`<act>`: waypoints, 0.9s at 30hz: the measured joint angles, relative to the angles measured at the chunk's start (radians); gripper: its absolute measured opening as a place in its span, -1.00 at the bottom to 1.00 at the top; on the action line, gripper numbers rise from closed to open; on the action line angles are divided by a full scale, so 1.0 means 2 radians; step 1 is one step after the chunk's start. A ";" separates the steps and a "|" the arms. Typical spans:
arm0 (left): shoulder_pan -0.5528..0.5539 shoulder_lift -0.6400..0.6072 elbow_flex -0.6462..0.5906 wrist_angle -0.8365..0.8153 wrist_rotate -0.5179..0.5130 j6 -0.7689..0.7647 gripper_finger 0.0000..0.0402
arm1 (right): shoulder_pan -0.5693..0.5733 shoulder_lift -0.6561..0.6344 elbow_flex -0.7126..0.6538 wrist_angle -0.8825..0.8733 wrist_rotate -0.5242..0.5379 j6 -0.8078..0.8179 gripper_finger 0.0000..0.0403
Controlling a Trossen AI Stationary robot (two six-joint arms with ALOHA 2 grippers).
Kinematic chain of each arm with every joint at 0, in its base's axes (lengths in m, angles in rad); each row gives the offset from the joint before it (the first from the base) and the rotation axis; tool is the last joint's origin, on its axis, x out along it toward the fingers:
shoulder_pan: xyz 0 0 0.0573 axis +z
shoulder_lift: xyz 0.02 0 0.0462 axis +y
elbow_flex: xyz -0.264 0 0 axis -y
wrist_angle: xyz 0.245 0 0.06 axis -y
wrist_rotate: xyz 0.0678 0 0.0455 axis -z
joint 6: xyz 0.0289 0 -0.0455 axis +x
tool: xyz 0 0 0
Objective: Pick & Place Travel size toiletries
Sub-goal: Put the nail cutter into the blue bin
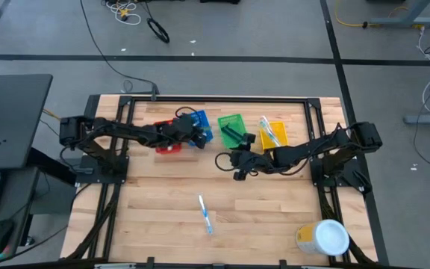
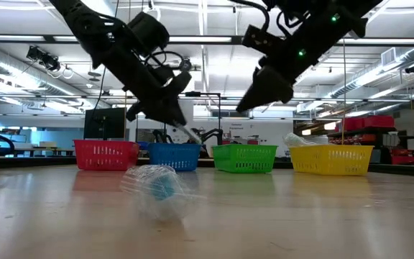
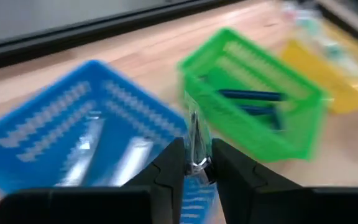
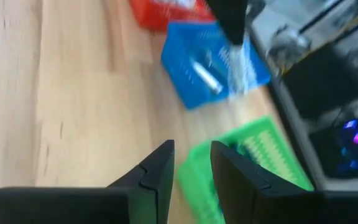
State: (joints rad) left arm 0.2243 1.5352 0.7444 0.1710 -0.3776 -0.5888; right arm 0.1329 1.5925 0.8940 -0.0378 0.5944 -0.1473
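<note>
I should take the toothbrush [image 1: 202, 202] by its handle with my left gripper and pass it to my right gripper, because the yellow bin with toothbrushes [image 1: 274, 135] stands by my right gripper.
My left gripper [image 1: 194, 136] is over the blue bin [image 1: 202, 125], shut on a thin clear-wrapped toiletry [image 3: 194, 140]. The toiletry also shows in the right wrist view [image 4: 238, 62], hanging over the blue bin [image 4: 210, 68]. That bin holds white wrapped items [image 3: 132, 158]. The green bin [image 3: 253, 109] holds dark blue razors [image 3: 250, 95]. My right gripper [image 1: 237, 170] hovers over bare table in front of the green bin, empty, its fingers a little apart [image 4: 191, 165]. A wrapped blue-and-white toothbrush [image 1: 204, 214] lies flat on the table nearer the front edge, and shows blurred in the low view [image 2: 157, 188]. My left gripper pinches the clear-wrapped toiletry between its two fingers, at the fingertips [image 3: 197, 163]. The gripper slants down from the table's left. The toiletry is lifted clear of the table, over the blue bin, and in the right wrist view it hangs below the fingers [image 4: 240, 73].
Four bins stand in a row at the back: red [image 1: 169, 146], blue, green [image 1: 234, 128] and yellow [image 1: 273, 134], the yellow one holding toothbrushes. A yellow tub with a white lid [image 1: 324, 237] stands at the front right. The wooden table's middle and front left [image 1: 148, 217] are bare.
</note>
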 joint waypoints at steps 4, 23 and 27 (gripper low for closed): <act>0.014 0.000 0.000 -0.040 -0.022 0.001 -0.64 | 0.003 0.000 0.000 -0.042 -0.017 0.041 -0.43; 0.021 0.024 0.000 -0.043 -0.016 0.005 -0.41 | 0.002 0.000 0.000 0.001 -0.136 0.085 -0.43; 0.022 0.048 0.000 -0.026 -0.003 0.015 -0.29 | 0.004 0.000 0.000 0.018 -0.192 0.097 -0.40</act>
State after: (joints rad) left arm 0.2691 1.6320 0.7448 0.1187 -0.3832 -0.5594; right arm 0.1404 1.5925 0.8940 -0.0021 0.2114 0.0467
